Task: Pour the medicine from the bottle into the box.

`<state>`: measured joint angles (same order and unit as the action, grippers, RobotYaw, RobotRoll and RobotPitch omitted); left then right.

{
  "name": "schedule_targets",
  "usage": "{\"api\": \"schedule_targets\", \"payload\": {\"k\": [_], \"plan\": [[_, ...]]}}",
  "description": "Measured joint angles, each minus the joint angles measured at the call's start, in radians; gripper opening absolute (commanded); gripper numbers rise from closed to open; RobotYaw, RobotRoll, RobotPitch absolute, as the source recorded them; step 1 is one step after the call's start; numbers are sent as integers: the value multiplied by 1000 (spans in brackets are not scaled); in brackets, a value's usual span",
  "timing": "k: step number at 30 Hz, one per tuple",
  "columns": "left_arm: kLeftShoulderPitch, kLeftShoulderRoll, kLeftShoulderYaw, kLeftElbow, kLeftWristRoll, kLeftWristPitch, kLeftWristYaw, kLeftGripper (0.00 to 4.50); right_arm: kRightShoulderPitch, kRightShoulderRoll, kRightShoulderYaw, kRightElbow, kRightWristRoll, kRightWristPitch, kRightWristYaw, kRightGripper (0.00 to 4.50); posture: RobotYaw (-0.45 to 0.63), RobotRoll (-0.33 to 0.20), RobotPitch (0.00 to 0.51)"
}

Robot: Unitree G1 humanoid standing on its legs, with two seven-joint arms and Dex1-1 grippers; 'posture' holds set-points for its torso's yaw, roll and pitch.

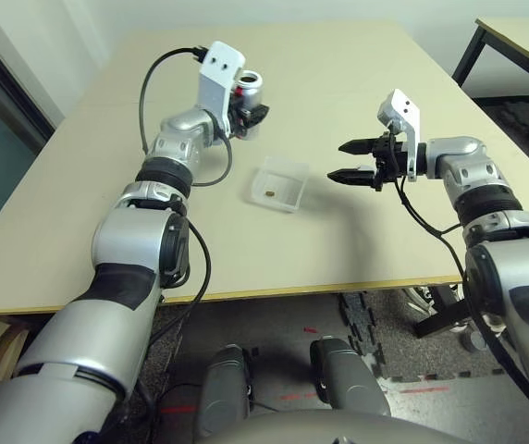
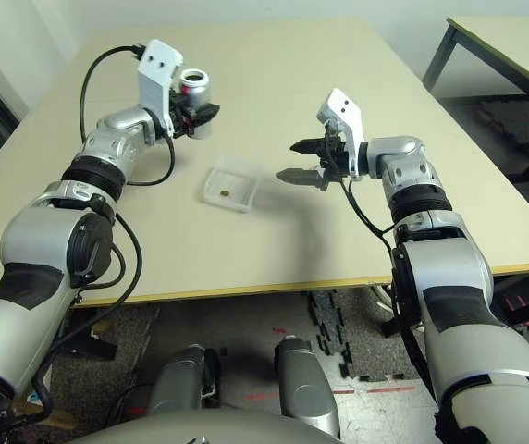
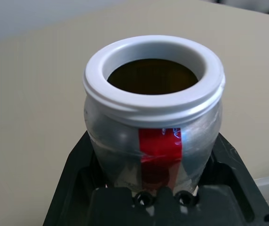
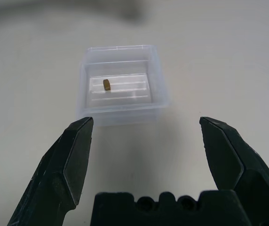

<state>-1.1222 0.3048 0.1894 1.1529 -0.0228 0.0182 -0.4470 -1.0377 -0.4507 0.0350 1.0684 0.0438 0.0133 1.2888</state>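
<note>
The pill is inside the box (image 1: 269,193) and the bottle is upright. My left gripper should keep lowering the bottle to the open table (image 2: 144,167) and let go of it there.
The silvery-grey bottle (image 3: 153,122) with a red stripe and white rim is held upright above the table, and my left gripper (image 1: 249,113) is shut on it. Its mouth is uncapped and dark inside. The clear plastic box (image 1: 278,182) rests on the table just right of and nearer than the bottle. One small brownish-gold pill of medicine (image 4: 106,84) lies inside the box (image 4: 120,82). My right gripper (image 1: 350,161) hovers to the right of the box, open, its fingers pointing at the box with nothing between them.
The beige table (image 1: 338,74) stretches wide around the box. A second table (image 1: 523,42) stands at the far right, across a gap. Black cables (image 1: 167,69) hang off both wrists.
</note>
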Motion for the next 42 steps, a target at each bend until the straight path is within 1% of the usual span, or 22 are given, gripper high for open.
{"api": "schedule_targets", "payload": {"k": [4,9,16,26,33,41,42], "plan": [[95,11,21,-41,-16,-40,90,2682,0,7,0,11,-1,-7,-2,4500,-167,0,57],[164,13,18,-41,-13,-100,177,2682,0,25,1,23,-10,-16,-3,4500,-165,0,56],[187,25,18,-34,-15,-146,214,2682,-2,26,1,32,-18,-20,-1,4500,-171,0,55],[223,21,20,36,-16,-216,204,2682,-3,26,1,34,-20,-23,2,4500,-178,0,63],[232,8,19,76,-16,-221,214,2682,-6,24,1,34,-20,-23,4,4500,-183,0,66],[232,3,18,79,-16,-228,215,2682,-7,23,1,34,-20,-23,6,4500,-182,0,70],[232,3,18,79,-16,-229,215,2775,-7,23,1,34,-20,-23,6,4500,-181,0,70]]}}
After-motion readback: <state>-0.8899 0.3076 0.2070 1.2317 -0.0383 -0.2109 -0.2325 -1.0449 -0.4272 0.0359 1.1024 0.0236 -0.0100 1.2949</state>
